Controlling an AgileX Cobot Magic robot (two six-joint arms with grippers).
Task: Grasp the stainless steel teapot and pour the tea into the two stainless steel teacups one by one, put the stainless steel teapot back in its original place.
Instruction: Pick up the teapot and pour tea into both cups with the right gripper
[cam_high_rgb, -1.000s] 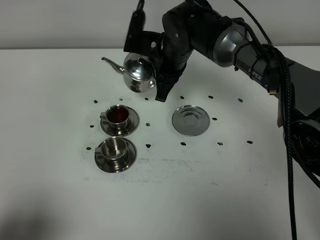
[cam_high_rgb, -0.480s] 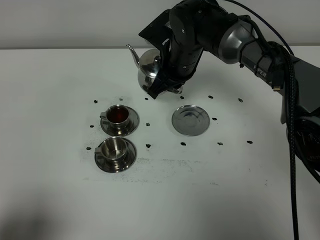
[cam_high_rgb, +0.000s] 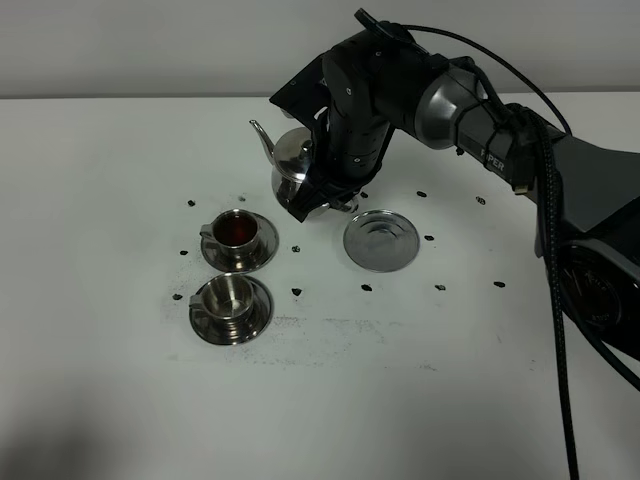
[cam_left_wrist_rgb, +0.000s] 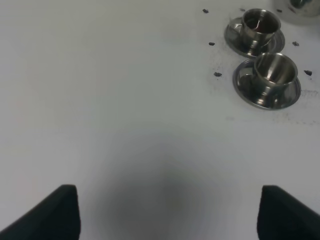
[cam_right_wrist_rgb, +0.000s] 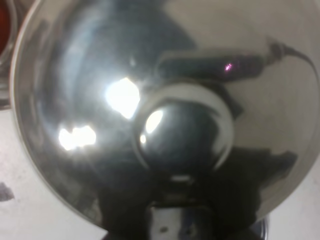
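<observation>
I can see the teapot's spout (cam_high_rgb: 260, 137) pointing away from the empty near teacup, so my right gripper should move the teapot closer and turn it toward that teacup (cam_high_rgb: 228, 298) before it pours.
The stainless steel teapot (cam_high_rgb: 291, 165) hangs above the table, spout pointing up and to the left, between the far teacup and the round steel tray (cam_high_rgb: 380, 240). My right gripper (cam_high_rgb: 322, 188) is shut on its handle side, and the arm hides the grip. In the right wrist view the teapot's lid and knob (cam_right_wrist_rgb: 180, 132) fill the frame. The far teacup (cam_high_rgb: 237, 233) holds dark red tea (cam_high_rgb: 238, 228). The near teacup (cam_high_rgb: 228, 297) looks empty. Both cups also show in the left wrist view, far (cam_left_wrist_rgb: 260, 22) and near (cam_left_wrist_rgb: 272, 70). My left gripper (cam_left_wrist_rgb: 170, 212) is open over bare table.
Small dark specks (cam_high_rgb: 297, 292) are scattered on the white table around the cups and tray. The right arm's black cable (cam_high_rgb: 560, 330) hangs down the right side. Each cup rests on its own steel saucer (cam_high_rgb: 262, 308).
The teapot has swung right from beside the far cup, its spout has tipped up, and it has sunk lower toward the table left of the tray. The left gripper's state is unchanged.
</observation>
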